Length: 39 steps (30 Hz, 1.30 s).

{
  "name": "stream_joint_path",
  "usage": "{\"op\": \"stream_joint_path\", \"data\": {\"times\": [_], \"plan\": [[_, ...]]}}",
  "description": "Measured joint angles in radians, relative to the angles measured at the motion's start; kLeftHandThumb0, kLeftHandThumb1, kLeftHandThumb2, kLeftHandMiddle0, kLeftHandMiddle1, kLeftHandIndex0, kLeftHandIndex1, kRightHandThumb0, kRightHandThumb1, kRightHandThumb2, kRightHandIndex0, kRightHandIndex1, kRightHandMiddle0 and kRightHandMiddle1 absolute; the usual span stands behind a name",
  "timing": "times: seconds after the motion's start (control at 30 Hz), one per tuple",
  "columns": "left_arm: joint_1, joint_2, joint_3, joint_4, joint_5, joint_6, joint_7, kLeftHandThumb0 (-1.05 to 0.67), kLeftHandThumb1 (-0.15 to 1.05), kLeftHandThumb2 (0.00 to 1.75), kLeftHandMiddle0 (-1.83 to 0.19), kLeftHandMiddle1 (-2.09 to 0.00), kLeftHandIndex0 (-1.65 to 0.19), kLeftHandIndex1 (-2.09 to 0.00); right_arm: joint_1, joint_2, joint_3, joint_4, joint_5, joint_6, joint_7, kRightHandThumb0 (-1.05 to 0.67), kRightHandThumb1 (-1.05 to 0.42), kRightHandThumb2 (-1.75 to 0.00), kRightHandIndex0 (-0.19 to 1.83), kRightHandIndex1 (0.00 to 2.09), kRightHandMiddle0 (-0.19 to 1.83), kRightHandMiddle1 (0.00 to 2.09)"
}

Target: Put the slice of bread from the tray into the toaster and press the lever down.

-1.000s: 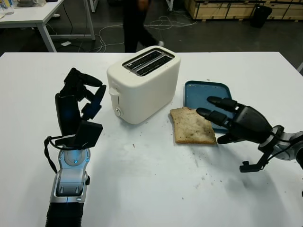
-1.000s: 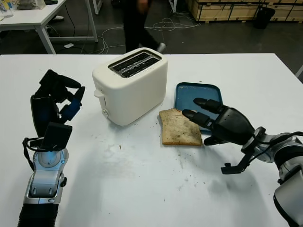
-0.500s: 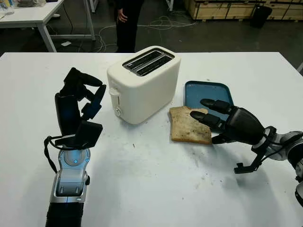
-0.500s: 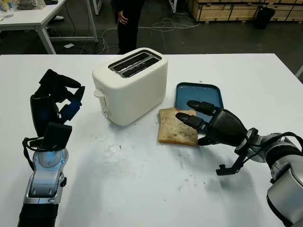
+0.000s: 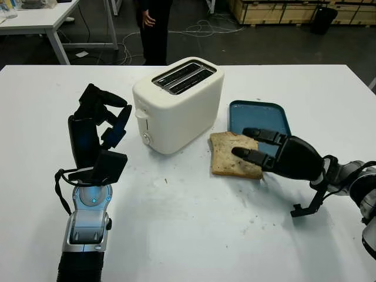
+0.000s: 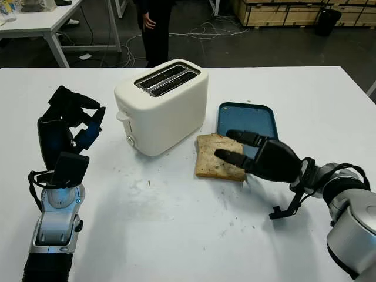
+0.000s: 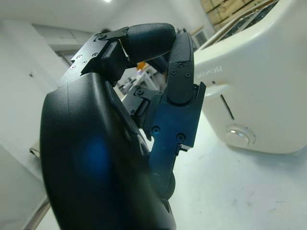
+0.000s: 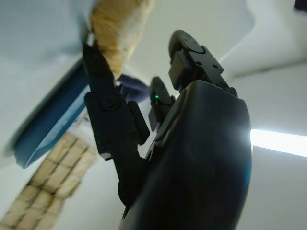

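Note:
The slice of bread (image 5: 228, 158) will stay partly above the slot when I lower it in, because the toaster's lever (image 5: 141, 114) is up.
The slice of bread (image 5: 226, 154) lies on the white table, its far right part over the near left corner of the blue tray (image 5: 258, 113). My right hand (image 5: 251, 148) reaches in from the right, low over the table. Its fingers (image 5: 242, 154) stretch across the slice's right part, and it is open, with no grip that I can make out. In the right wrist view the bread's edge (image 8: 117, 24) sits at a fingertip. The white toaster (image 5: 176, 106) stands left of the slice, lever (image 5: 141, 114) up. My left hand (image 5: 100, 123) is raised left of the toaster, curled and holding nothing.
A person (image 5: 154, 23) stands beyond the table's far edge, with cables on the floor behind. Another white table (image 5: 35, 20) is at the back left. Crumbs mark the table (image 5: 194, 235) in front of the toaster.
My right hand has slid left and lower, from beside the slice to over its right part. The bread shifted slightly left. The person behind stopped walking. My left hand has not moved.

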Motion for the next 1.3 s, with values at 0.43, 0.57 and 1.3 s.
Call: {"op": "stream_joint_path", "data": {"times": [0.43, 0.57, 1.3], "plan": [[0.005, -0.004, 0.000, -0.011, 0.002, 0.004, 0.000, -0.35, 0.92, 0.25, -0.81, -1.75, -0.54, -1.62, -0.029, 0.021, 0.021, -0.045, -0.011, 0.031, 0.072, -0.32, -0.85, -0.01, 0.71, 1.37, 1.14, 0.12], [0.007, -0.004, 0.000, -0.012, 0.002, 0.005, 0.000, -0.35, 0.92, 0.25, -0.81, -1.75, -0.54, -1.62, -0.029, 0.028, 0.001, -0.056, 0.033, -0.013, 0.118, -0.47, -0.91, -0.11, 0.82, 1.72, 0.81, 1.22], [0.010, -0.008, -0.001, -0.012, 0.002, 0.006, -0.001, -0.35, 0.92, 0.24, -0.82, -1.75, -0.55, -1.63, 0.007, -0.002, -0.283, -0.184, 0.297, -0.247, 0.163, -0.39, -0.92, -0.34, 0.82, 1.75, 0.52, 1.75]]}}
